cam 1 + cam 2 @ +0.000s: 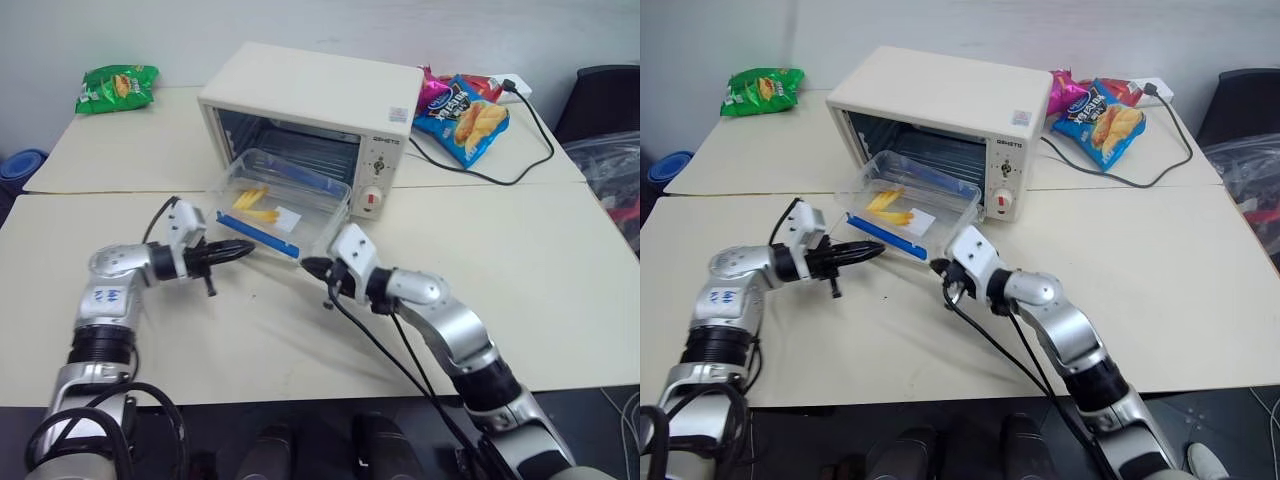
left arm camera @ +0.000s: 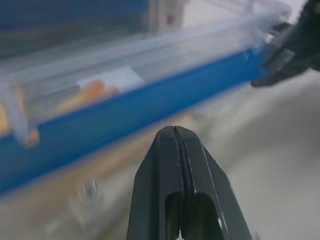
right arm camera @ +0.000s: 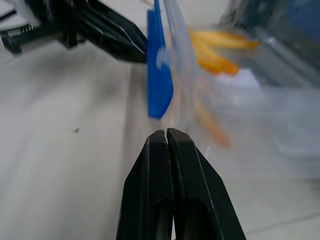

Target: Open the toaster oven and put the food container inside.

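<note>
My two closed grippers should push the blue clip side (image 1: 258,236) all the way in before they back away, because the food container's near end (image 1: 285,218) sticks out of the toaster oven.
The cream-white toaster oven (image 1: 320,90) stands at the back of the table with its front open. The clear food container (image 1: 285,205), with yellow food pieces inside and a blue clip (image 2: 125,110) along its near side, lies at the oven's mouth, its near end sticking out toward me. My left gripper (image 1: 248,250) is shut and empty, its tip close to the middle of that clip. My right gripper (image 1: 308,266) is shut too, with nothing in it, and points at the container's near right corner. In the right wrist view the blue clip (image 3: 159,85) stands just beyond the closed tips (image 3: 166,132).
A green snack bag (image 1: 118,87) lies at the back left. Blue and red snack bags (image 1: 462,112) lie right of the oven, with a black power cable (image 1: 500,175) running across the table there. A black chair (image 1: 605,95) stands at the far right.
</note>
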Motion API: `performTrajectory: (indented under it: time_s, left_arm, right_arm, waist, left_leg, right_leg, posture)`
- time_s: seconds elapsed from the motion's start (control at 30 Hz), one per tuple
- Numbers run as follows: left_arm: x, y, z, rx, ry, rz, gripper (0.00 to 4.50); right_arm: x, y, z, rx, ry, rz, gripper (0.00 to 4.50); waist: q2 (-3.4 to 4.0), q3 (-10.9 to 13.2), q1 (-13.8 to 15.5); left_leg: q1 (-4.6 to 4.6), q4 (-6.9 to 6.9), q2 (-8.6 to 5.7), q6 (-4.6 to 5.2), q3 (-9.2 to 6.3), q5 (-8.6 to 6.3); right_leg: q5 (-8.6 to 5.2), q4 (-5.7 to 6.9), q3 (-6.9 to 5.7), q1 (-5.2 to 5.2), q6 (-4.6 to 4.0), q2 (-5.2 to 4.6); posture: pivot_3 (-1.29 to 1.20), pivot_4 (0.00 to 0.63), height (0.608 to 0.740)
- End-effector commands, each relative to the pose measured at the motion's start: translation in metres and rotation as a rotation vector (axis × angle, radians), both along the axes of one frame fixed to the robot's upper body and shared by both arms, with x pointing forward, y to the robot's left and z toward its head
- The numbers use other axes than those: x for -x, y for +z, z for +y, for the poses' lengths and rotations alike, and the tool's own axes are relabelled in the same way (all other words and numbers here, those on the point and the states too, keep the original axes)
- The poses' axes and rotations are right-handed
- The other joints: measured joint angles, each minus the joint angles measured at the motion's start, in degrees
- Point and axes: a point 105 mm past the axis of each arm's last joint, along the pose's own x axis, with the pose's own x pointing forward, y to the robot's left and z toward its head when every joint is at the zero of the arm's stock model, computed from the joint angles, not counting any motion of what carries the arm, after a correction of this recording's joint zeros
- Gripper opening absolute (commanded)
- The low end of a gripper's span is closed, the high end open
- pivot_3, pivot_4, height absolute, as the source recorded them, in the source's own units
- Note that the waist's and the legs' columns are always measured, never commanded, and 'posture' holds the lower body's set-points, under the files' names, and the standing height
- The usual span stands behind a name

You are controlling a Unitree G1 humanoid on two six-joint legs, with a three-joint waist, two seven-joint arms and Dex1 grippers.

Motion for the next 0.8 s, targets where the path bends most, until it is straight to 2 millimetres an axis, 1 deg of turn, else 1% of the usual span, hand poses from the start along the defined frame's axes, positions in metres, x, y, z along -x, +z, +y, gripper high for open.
performTrajectory:
  time_s: [0.03,0.1,0.2,0.37,0.53,0.63,0.7,0.73,0.77,0.8]
  left_arm:
    - [-0.014,0.027,0.0,0.08,0.097,-0.101,0.0]
    - [-0.025,0.031,-0.001,0.102,0.163,-0.124,0.0]
    - [-0.039,0.032,-0.005,0.116,0.225,-0.134,0.0]
    - [-0.06,0.032,-0.007,0.141,0.333,-0.136,0.0]
    - [-0.073,0.029,-0.01,0.144,0.388,-0.127,0.0]
    - [-0.078,0.03,-0.006,0.174,0.441,-0.123,0.0]
    - [-0.067,0.031,-0.004,0.174,0.355,-0.134,0.0]
    - [-0.061,0.031,0.001,0.174,0.322,-0.134,0.0]
    - [-0.053,0.032,0.009,0.18,0.294,-0.14,0.0]
    - [-0.044,0.034,0.016,0.191,0.255,-0.144,0.18]
  right_arm:
    - [-0.02,0.021,-0.005,-0.055,-0.093,-0.07,0.07]
    - [-0.033,0.028,-0.009,-0.07,-0.168,-0.117,0.07]
    - [-0.049,0.034,-0.011,-0.095,-0.233,-0.141,0.07]
    - [-0.066,0.036,-0.009,-0.126,-0.293,-0.153,0.07]
    - [-0.076,0.036,-0.005,-0.157,-0.311,-0.14,0.07]
    - [-0.068,0.041,0.005,-0.239,-0.246,-0.094,0.07]
    - [-0.049,0.047,0.013,-0.282,-0.111,-0.073,0.07]
    - [-0.038,0.05,0.014,-0.306,-0.051,-0.055,0.07]
    - [-0.03,0.054,0.01,-0.329,-0.019,-0.048,0.07]
    - [-0.024,0.057,0.005,-0.331,0.003,-0.047,0.02]
  waist:
    - [0.0,0.0,-0.39]
    - [0.0,0.0,-1.08]
    - [0.0,-0.01,-1.38]
    - [0.0,-0.01,-1.86]
    - [0.0,-0.01,-2.88]
    - [0.0,-0.01,-2.99]
    - [0.0,-0.01,-3.06]
    - [0.02,-0.02,-3.21]
    - [0.02,-0.02,-3.47]
    - [0.02,-0.02,-3.9]
  left_leg:
    - [0.0,-0.02,0.0,0.0,0.0,0.0]
    - [0.0,-0.03,0.01,0.0,0.0,0.0]
    - [0.0,-0.02,-0.01,0.0,0.0,0.0]
    - [0.01,0.04,0.0,-0.01,0.01,0.01]
    - [0.01,0.02,0.0,-0.01,0.01,0.01]
    - [0.01,0.03,-0.01,-0.01,0.01,0.01]
    - [0.01,0.02,0.0,0.0,0.0,0.01]
    - [0.01,0.0,0.01,0.0,0.0,0.01]
    - [0.01,-0.02,0.02,0.0,-0.01,0.0]
    - [0.02,-0.04,0.02,0.0,-0.03,0.0]
  right_leg:
    - [0.0,0.02,-0.01,-0.03,0.0,0.0]
    - [0.0,0.09,-0.03,-0.03,0.0,0.0]
    - [0.0,0.1,-0.06,-0.03,0.0,-0.01]
    - [0.0,0.13,-0.07,-0.05,0.0,0.0]
    - [0.0,0.13,-0.07,-0.06,0.01,-0.01]
    - [0.0,0.13,-0.06,-0.06,0.01,-0.02]
    - [0.0,0.13,-0.06,-0.07,0.01,-0.02]
    - [0.01,0.12,-0.04,-0.08,0.01,-0.02]
    - [0.01,0.12,-0.03,-0.1,0.01,-0.01]
    - [0.01,0.11,-0.01,-0.13,0.01,0.0]
  posture:
    - [0.0,0.15,0.74]
    - [0.0,0.15,0.74]
    - [0.0,0.15,0.74]
    - [0.0,0.15,0.74]
    - [0.0,0.15,0.74]
    - [0.0,0.15,0.74]
    - [0.0,0.15,0.74]
    - [0.0,0.15,0.74]
    - [0.0,0.15,0.74]
    - [0.0,0.15,0.74]
